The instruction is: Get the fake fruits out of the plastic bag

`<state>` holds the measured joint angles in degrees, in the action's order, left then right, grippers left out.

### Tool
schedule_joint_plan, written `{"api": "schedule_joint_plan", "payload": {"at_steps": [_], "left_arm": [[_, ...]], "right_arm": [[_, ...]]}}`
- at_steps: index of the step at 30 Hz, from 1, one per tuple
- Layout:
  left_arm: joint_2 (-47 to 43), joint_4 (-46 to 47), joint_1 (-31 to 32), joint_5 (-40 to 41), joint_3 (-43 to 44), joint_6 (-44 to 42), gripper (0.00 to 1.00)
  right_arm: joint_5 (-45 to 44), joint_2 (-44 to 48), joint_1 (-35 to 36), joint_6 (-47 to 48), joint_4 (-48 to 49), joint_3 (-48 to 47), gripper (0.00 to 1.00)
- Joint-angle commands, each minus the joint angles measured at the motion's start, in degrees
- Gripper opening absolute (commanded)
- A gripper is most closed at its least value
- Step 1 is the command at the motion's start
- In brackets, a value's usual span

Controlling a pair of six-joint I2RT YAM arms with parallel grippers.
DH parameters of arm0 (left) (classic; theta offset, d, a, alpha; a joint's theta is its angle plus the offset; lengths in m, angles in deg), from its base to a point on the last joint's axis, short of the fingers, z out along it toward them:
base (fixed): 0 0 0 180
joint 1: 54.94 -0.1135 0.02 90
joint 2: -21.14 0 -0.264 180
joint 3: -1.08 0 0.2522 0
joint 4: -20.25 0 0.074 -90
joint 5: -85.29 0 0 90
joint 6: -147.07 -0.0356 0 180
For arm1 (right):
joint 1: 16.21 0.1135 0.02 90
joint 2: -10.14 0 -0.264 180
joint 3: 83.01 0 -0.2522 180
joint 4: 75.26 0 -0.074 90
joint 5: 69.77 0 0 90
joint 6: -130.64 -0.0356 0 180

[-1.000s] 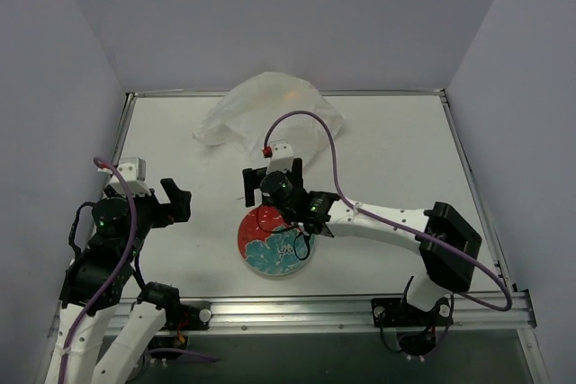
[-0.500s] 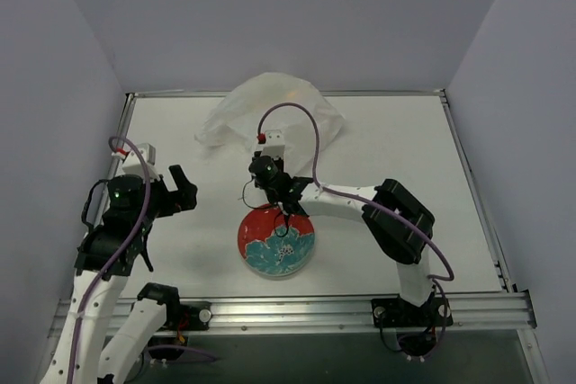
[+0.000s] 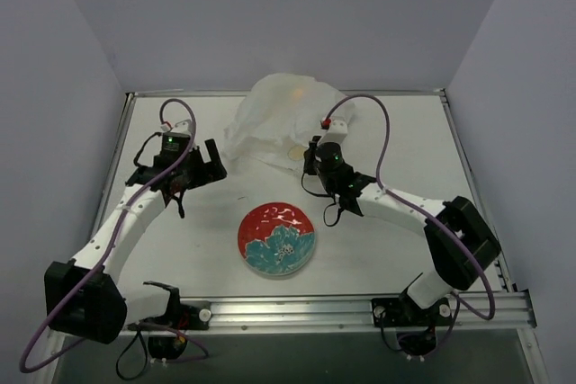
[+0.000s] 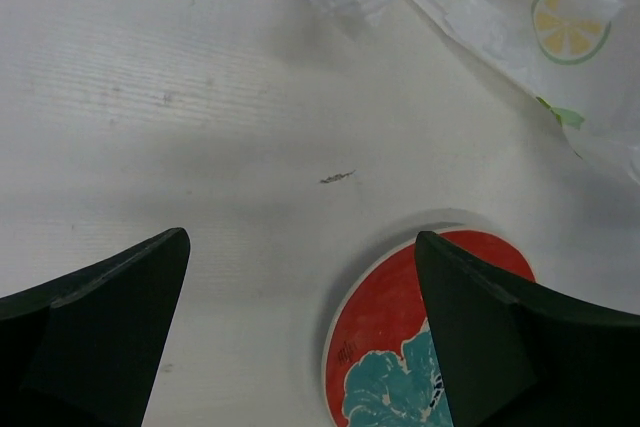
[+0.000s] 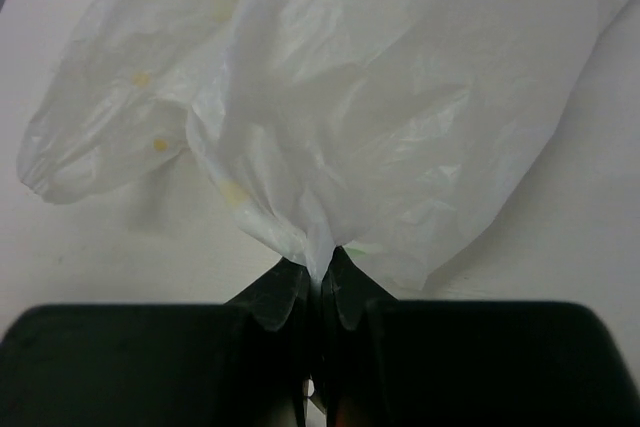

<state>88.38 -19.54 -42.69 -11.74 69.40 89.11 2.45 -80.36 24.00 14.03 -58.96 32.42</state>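
The plastic bag is crumpled and has only my right gripper pinching its near edge [image 3: 299,152], so my left gripper should grab its loose corner [image 3: 232,145] to spread the bag open.
The plastic bag [image 3: 279,114] lies crumpled at the back middle of the table; its translucent white film fills the right wrist view [image 5: 400,97]. My right gripper [image 3: 307,157] [image 5: 322,262] is shut on a pinched fold at the bag's near right edge. The fake fruits show only as faint orange and yellow patches through the film [image 3: 294,93]; a small green bit [image 5: 358,249] sits beside the pinch. My left gripper [image 3: 214,166] [image 4: 300,247] hangs open above bare table, left of the bag, holding nothing. In the left wrist view the bag [image 4: 520,7] is at the top right.
A red and teal floral plate [image 3: 261,227] [image 4: 400,307] lies in front of the bag, between the two arms. Raised metal rails edge the table, with grey walls behind and on both sides.
My right gripper left the spot over the plate, went back to the bag and shut on its film. The left arm swung forward to the bag's left side, still open.
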Motion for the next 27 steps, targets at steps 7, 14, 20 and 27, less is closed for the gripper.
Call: {"api": "schedule_joint_plan", "payload": {"at_steps": [7, 14, 20, 27], "left_arm": [[17.38, 7.74, 6.82, 5.26, 14.67, -8.64, 0.94], [30.29, 6.42, 7.17, 16.43, 24.25, -17.95, 0.94], [33.14, 4.92, 8.40, 15.02, 26.57, -20.96, 0.28], [17.59, 9.32, 11.30, 11.87, 18.23, -14.99, 0.03]], "right_arm": [[11.09, 8.76, -5.48, 2.79, 1.84, 4.14, 0.00], [14.27, 10.86, -6.98, 4.11, -1.06, 3.96, 0.00], [14.61, 12.62, -8.65, 4.90, -2.73, 3.61, 0.00], [15.49, 10.79, -10.06, 6.57, -5.45, -0.95, 0.00]]}}
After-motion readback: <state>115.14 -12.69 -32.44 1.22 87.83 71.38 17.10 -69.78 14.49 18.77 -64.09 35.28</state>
